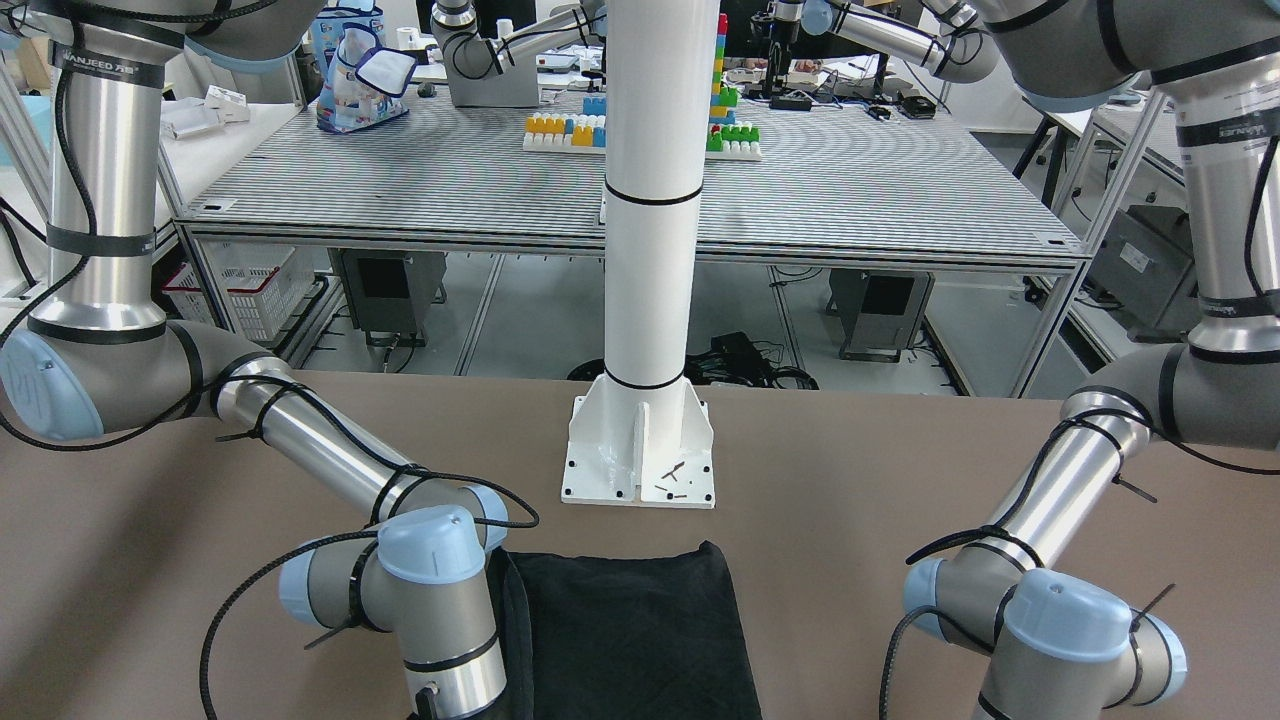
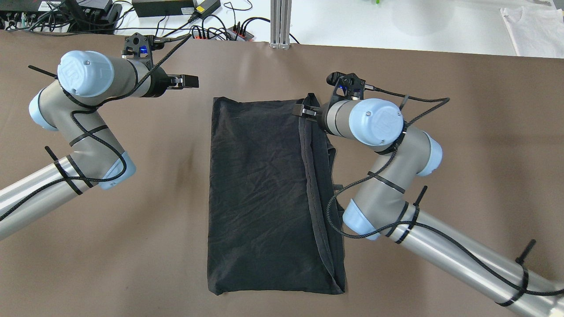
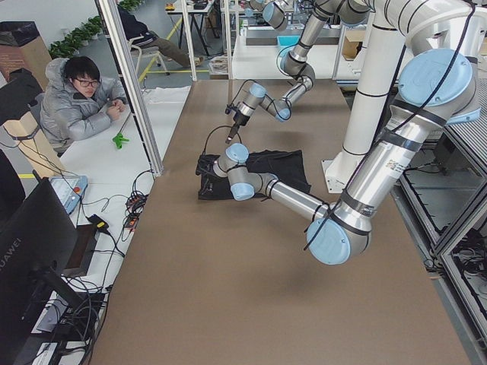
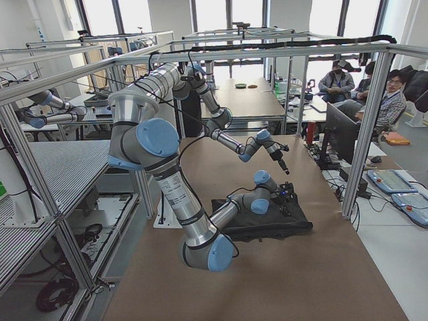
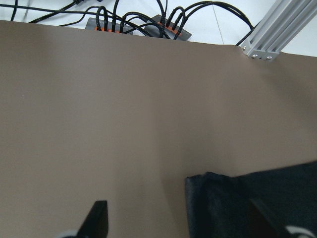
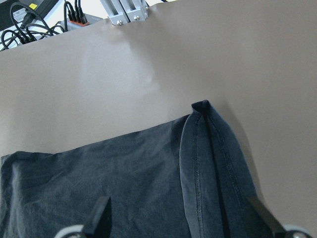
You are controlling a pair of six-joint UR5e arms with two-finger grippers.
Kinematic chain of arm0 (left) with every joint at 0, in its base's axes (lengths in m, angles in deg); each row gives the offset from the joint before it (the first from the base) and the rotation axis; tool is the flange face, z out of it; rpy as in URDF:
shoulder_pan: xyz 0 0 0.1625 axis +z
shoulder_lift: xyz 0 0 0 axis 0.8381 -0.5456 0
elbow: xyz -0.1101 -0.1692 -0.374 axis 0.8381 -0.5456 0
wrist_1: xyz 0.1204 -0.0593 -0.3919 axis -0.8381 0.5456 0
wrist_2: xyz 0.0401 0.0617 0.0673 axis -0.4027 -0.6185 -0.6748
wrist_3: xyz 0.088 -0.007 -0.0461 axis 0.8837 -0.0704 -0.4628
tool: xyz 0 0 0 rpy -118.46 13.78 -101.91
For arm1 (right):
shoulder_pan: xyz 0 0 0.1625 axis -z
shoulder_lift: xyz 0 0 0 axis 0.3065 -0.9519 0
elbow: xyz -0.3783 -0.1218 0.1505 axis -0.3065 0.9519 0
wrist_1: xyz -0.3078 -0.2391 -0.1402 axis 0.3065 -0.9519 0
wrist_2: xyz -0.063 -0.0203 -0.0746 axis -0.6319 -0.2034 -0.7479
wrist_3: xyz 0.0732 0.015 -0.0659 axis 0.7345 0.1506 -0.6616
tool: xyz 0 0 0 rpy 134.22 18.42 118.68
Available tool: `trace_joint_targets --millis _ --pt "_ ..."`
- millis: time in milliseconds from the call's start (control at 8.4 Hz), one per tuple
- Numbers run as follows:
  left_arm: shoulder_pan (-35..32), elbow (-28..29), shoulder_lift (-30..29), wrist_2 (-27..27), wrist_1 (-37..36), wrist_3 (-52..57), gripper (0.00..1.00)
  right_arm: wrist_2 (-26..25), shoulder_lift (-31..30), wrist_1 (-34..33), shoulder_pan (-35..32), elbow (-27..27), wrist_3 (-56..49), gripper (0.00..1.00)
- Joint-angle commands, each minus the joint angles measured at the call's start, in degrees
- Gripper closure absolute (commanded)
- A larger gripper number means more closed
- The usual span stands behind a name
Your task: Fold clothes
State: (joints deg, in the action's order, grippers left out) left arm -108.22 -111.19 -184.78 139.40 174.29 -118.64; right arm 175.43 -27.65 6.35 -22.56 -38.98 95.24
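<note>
I am looking at a dark gap [image 6: 218, 173] between the raised hem [image 6: 196, 173] and the under layer, so the hem will slide out and cover the corner of that layer when I pull.
The clothes [image 2: 264, 193] are one black garment lying as a tall, slightly wrinkled rectangle mid-table, with a seamed folded layer along its right side. It also shows as the clothes [image 1: 630, 630] in the front view. My left gripper [image 2: 190, 81] hovers open over bare table, just left of the garment's far-left corner [image 5: 233, 208]; its fingers [image 5: 96, 220] hold nothing. My right gripper [image 2: 304, 110] is open over the far-right corner, where the seamed edge [image 6: 203, 163] lies well below its fingers [image 6: 99, 218], ungripped.
The white pole [image 1: 650, 250] and its base plate [image 1: 640, 460] stand behind the garment on the robot's side. Cables and a power strip [image 2: 220, 33] and an aluminium post [image 2: 280, 22] line the far table edge. A person [image 3: 76, 99] sits beyond it.
</note>
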Motion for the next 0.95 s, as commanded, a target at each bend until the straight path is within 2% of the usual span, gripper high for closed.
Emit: trace_joint_targets --millis 0,238,357,595,714,833 --pt "-0.2 0.5 0.4 -0.2 0.0 0.1 0.0 -7.3 7.5 0.0 2.8 10.9 -2.6 0.06" --pt "-0.1 2.3 0.1 -0.2 0.2 0.2 0.0 -9.2 10.8 0.0 3.3 16.9 -5.3 0.06" --pt "0.0 2.4 0.0 -0.3 0.2 0.1 0.0 -11.3 11.1 0.0 3.9 18.6 -8.9 0.06" --pt "0.0 2.5 0.0 -0.4 0.2 0.0 0.0 -11.9 11.1 0.0 4.1 20.6 -11.5 0.11" --pt "0.1 2.5 0.0 -0.4 0.2 0.0 0.0 -12.0 11.2 0.0 4.1 20.7 -11.6 0.17" --pt "0.1 2.5 0.0 -0.5 0.2 0.0 0.0 -12.1 11.1 0.0 4.1 20.7 -12.0 0.33"
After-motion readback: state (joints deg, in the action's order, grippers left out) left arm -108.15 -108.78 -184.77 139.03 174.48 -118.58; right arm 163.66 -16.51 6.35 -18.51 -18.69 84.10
